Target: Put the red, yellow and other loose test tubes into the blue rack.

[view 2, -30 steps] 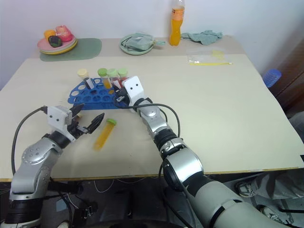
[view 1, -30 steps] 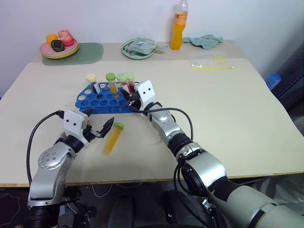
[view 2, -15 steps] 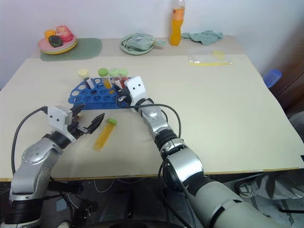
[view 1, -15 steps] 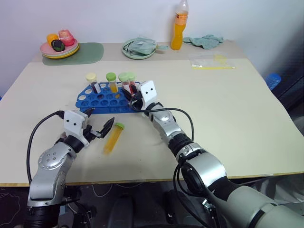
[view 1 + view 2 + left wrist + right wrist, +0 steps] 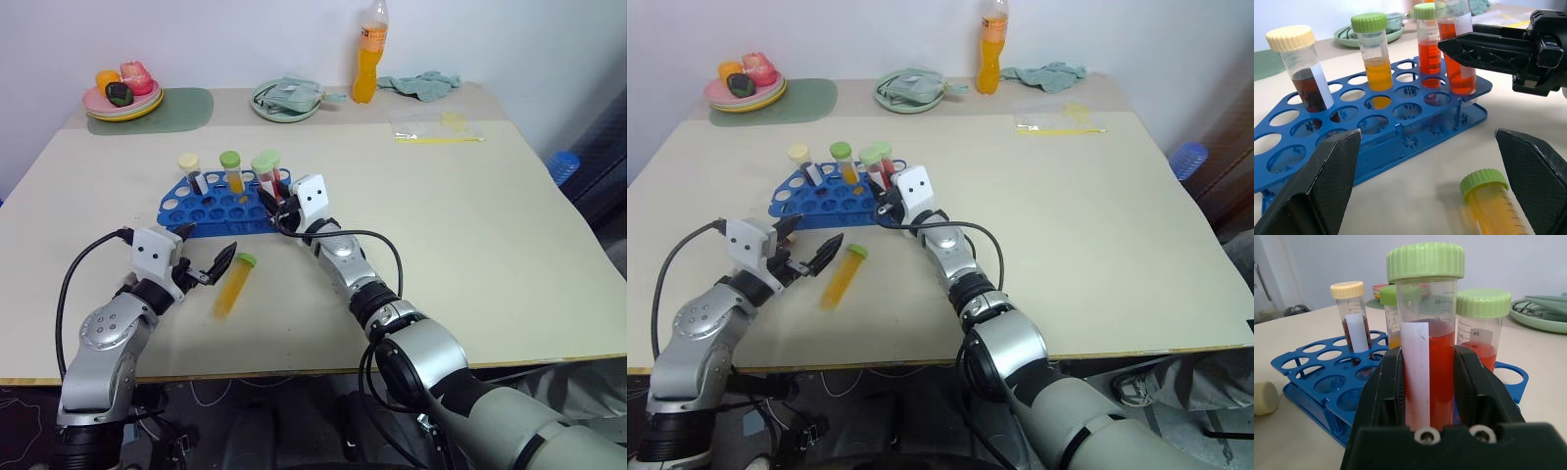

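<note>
The yellow test tube (image 5: 232,292) is lying at an angle to my left gripper, which is pointing at the rack. I should therefore rotate the gripper and grab the tube (image 5: 240,273) below its cap.
The blue rack (image 5: 211,206) lies mid-table with several tubes standing in it: a dark one with a cream cap (image 5: 188,164), a yellow one with a green cap (image 5: 230,164) and a red one (image 5: 1483,328). My right gripper (image 5: 277,208) is at the rack's right end, shut on another red test tube (image 5: 1427,347), whose foot sits in a corner hole (image 5: 1465,99). A yellow test tube (image 5: 233,284) lies loose on the table in front of the rack. My left gripper (image 5: 204,247) hovers open just left of it, nothing between its fingers.
Along the table's back edge are a fruit plate (image 5: 122,98) on a green mat (image 5: 186,106), a green dish (image 5: 287,98), the tall orange drink bottle (image 5: 367,54) and a teal cloth (image 5: 419,83). A clear plastic bag (image 5: 436,127) lies at the right.
The red tube in my right gripper has shifted slightly right and lower, nearer the other red tube. The left arm and the loose yellow tube have not moved.
</note>
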Available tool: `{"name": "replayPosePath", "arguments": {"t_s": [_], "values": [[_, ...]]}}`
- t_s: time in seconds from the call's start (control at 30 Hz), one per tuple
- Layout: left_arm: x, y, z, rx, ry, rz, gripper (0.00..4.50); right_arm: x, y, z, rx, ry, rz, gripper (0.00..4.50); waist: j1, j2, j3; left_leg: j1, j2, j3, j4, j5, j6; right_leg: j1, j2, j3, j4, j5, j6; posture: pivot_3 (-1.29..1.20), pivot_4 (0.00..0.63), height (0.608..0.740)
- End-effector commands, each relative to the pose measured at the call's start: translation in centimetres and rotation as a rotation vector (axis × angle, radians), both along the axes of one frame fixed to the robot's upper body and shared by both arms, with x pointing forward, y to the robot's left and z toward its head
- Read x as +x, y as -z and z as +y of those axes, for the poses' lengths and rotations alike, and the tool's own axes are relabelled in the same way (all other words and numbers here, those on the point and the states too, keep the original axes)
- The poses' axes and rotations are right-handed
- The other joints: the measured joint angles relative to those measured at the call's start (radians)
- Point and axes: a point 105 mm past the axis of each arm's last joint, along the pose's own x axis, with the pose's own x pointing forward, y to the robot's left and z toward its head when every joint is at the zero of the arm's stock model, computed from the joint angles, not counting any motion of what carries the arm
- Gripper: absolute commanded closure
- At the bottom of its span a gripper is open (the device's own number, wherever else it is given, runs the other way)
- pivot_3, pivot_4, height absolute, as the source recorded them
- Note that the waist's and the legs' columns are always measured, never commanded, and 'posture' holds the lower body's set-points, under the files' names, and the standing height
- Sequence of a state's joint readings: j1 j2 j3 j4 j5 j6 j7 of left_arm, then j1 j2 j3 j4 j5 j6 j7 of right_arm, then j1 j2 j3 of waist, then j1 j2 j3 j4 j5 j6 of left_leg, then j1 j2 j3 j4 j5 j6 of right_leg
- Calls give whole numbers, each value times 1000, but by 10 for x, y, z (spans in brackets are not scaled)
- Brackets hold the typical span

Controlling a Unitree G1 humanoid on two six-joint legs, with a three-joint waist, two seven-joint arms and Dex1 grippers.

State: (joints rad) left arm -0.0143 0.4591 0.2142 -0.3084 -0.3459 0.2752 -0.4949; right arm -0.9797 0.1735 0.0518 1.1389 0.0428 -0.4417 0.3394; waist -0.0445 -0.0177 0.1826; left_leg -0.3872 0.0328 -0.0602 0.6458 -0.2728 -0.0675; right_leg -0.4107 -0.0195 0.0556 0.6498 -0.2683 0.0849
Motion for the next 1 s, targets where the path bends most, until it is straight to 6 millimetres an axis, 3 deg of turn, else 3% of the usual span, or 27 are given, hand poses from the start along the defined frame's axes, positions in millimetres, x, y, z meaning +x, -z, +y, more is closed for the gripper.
{"name": "replayPosePath", "arguments": {"t_s": [0.03,0.1,0.23,0.47,0.57,0.73,0.9,1.0], "values": [[-2,-11,1,16,2,-41,0,-10,-21,12,93,-35,-72,1563,-1,0,0,0,0,0,0,0,0,0,0,0,0,0,0,0,150,740],[-4,-11,2,36,0,-18,0,-12,-36,7,101,-48,-142,803,-2,0,0,0,0,0,0,0,0,0,0,0,0,0,0,0,150,740],[-8,-20,-6,95,48,59,0,-30,-43,-1,36,-196,-228,803,-2,0,0,0,0,-1,-1,0,0,0,1,0,0,0,0,0,150,740],[-5,-38,-22,281,4,346,0,-76,-37,-50,-194,-420,-237,803,6,2,2,0,-1,-2,1,0,0,2,-1,-1,-1,0,1,0,150,740],[-10,-31,-33,339,89,626,0,-97,-44,-75,-285,-538,-189,803,-1,1,2,1,-1,-3,2,0,0,4,1,-2,0,0,1,0,150,740],[-5,-24,-45,419,159,769,0,-134,-51,-103,-406,-719,-82,803,-19,2,3,5,0,-3,-2,0,0,4,3,0,-1,-1,1,0,150,740],[5,-15,-41,408,106,866,0,-138,-56,-111,-415,-696,-61,803,-23,2,3,5,0,-3,-2,0,0,4,3,0,0,-1,0,0,150,740],[9,-11,-40,415,84,919,0,-141,-45,-114,-440,-670,-50,803,-14,1,3,4,0,-3,0,0,0,4,3,0,0,-1,0,0,150,740]]}}
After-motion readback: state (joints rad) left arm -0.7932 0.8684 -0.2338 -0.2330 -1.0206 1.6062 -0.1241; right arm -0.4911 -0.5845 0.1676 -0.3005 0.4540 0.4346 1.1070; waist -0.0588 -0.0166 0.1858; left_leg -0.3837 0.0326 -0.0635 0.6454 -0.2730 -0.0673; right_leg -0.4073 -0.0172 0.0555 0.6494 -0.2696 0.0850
